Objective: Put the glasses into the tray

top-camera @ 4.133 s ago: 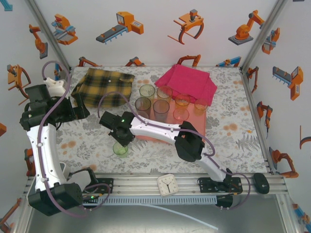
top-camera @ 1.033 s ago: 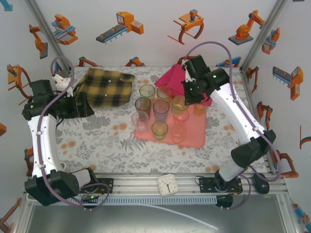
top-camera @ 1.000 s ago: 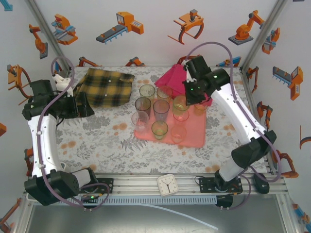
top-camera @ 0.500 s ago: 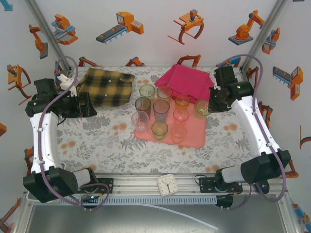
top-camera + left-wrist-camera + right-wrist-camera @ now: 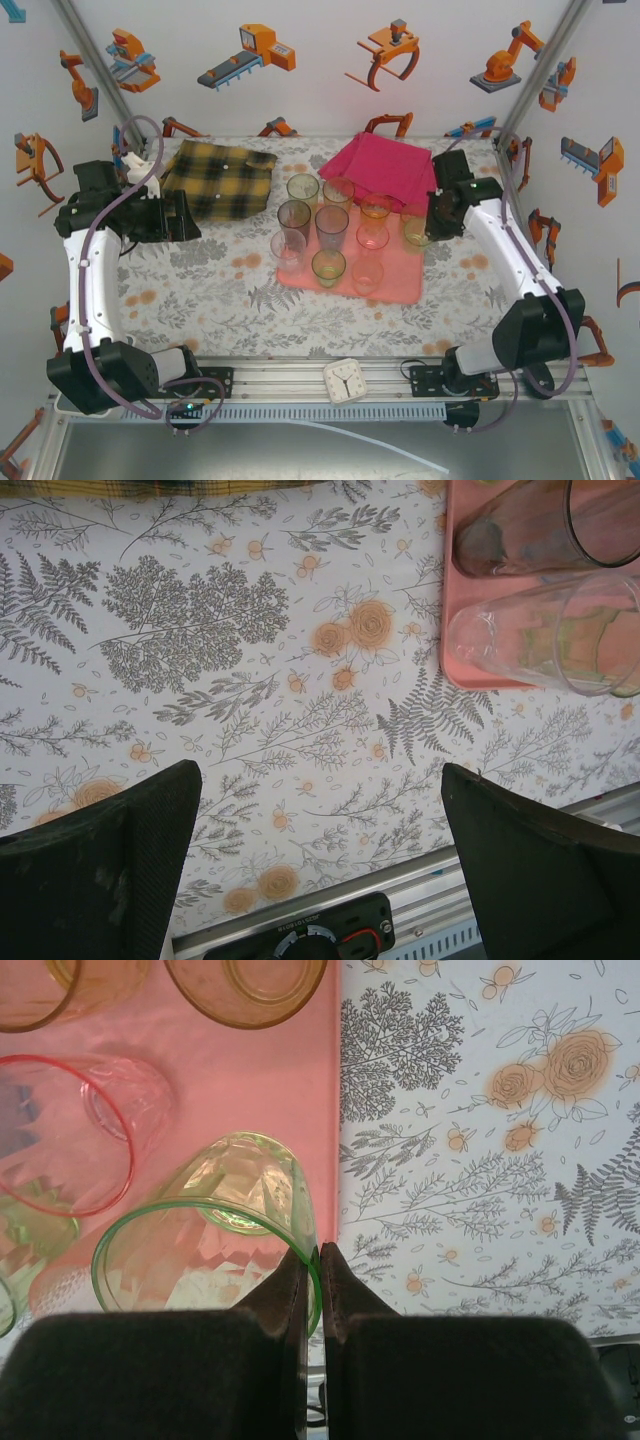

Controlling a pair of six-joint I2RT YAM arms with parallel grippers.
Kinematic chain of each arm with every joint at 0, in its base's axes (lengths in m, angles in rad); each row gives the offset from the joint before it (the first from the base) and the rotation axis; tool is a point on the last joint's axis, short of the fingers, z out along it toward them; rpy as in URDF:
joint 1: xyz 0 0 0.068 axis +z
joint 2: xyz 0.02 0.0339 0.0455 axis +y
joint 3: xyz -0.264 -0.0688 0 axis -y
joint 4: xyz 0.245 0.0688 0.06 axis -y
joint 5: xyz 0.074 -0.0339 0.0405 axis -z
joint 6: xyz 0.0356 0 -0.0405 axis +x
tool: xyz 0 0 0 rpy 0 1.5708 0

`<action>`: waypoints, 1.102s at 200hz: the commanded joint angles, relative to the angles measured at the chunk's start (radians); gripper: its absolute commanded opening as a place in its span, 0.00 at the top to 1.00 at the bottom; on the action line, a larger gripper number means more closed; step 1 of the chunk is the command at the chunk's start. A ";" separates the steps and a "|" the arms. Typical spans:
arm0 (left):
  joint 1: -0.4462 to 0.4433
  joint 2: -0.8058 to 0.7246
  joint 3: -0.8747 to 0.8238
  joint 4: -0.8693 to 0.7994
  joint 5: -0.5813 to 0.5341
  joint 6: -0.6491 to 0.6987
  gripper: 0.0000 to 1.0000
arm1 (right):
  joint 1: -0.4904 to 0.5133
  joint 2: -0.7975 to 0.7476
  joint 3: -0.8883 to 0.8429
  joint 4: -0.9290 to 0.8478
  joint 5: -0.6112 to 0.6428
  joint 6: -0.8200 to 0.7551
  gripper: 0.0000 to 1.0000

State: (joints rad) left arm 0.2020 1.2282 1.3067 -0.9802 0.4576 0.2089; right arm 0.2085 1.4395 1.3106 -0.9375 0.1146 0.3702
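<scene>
I should keep lowering my right gripper until the base rests on the tray, as the green glass's base [image 5: 245, 1200] points down and the tray's open spot [image 5: 280, 1090] beside the amber glass is clear.
My right gripper [image 5: 318, 1255] is shut on the rim of a green glass [image 5: 210, 1220]. The glass hangs tilted, its base over the right edge of the salmon-pink tray [image 5: 250, 1070]. In the top view this green glass [image 5: 416, 228] sits at the tray's [image 5: 400, 285] back right, with my right gripper [image 5: 432, 222] beside it. Several other glasses stand on the tray, among them a pink one [image 5: 70, 1130] and an amber one [image 5: 245, 985]. My left gripper [image 5: 185, 215] hovers open over the bare table at the left, holding nothing; in its own view the left gripper [image 5: 320, 810] faces the tray corner [image 5: 455, 630].
A yellow-black plaid cloth [image 5: 215, 178] lies at the back left and a magenta cloth [image 5: 385, 168] lies behind the tray. A small white clock [image 5: 347, 380] sits on the front rail. A clear glass [image 5: 540, 630] and a grey glass [image 5: 520, 530] stand at the tray's left edge.
My right gripper has carried the green glass rightward from over the tray's back middle to its right edge. The left arm has barely shifted.
</scene>
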 commanded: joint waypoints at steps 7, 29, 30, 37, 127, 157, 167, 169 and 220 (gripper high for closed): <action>-0.009 0.004 -0.008 -0.011 0.016 0.020 0.03 | -0.006 0.023 -0.048 0.081 0.037 0.016 0.92; -0.009 0.005 -0.008 -0.012 0.016 0.018 0.03 | -0.006 0.040 -0.077 0.110 0.024 0.019 0.92; -0.009 0.004 -0.008 -0.012 0.016 0.019 0.03 | -0.006 0.041 -0.078 0.111 0.024 0.020 0.92; -0.009 0.006 -0.008 -0.013 0.016 0.018 0.03 | -0.008 0.047 -0.087 0.123 0.022 0.020 0.92; -0.011 0.000 -0.006 -0.017 0.007 0.009 0.03 | -0.018 0.151 -0.128 0.232 0.002 0.027 0.92; -0.012 -0.001 -0.008 -0.018 0.003 0.011 0.03 | -0.020 0.169 -0.128 0.246 0.002 0.025 0.91; -0.012 0.002 -0.010 -0.017 0.003 0.011 0.03 | -0.020 0.178 -0.125 0.249 0.006 0.023 0.91; -0.012 0.002 -0.009 -0.019 0.003 0.009 0.03 | -0.020 0.179 -0.126 0.248 0.006 0.024 0.91; -0.013 -0.001 -0.010 -0.020 -0.002 0.007 0.03 | -0.030 0.190 -0.131 0.256 0.004 0.020 0.91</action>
State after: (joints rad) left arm 0.1959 1.2358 1.3067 -0.9810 0.4530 0.2081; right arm 0.1909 1.6176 1.1908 -0.6945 0.1204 0.3782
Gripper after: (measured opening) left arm 0.972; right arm 0.094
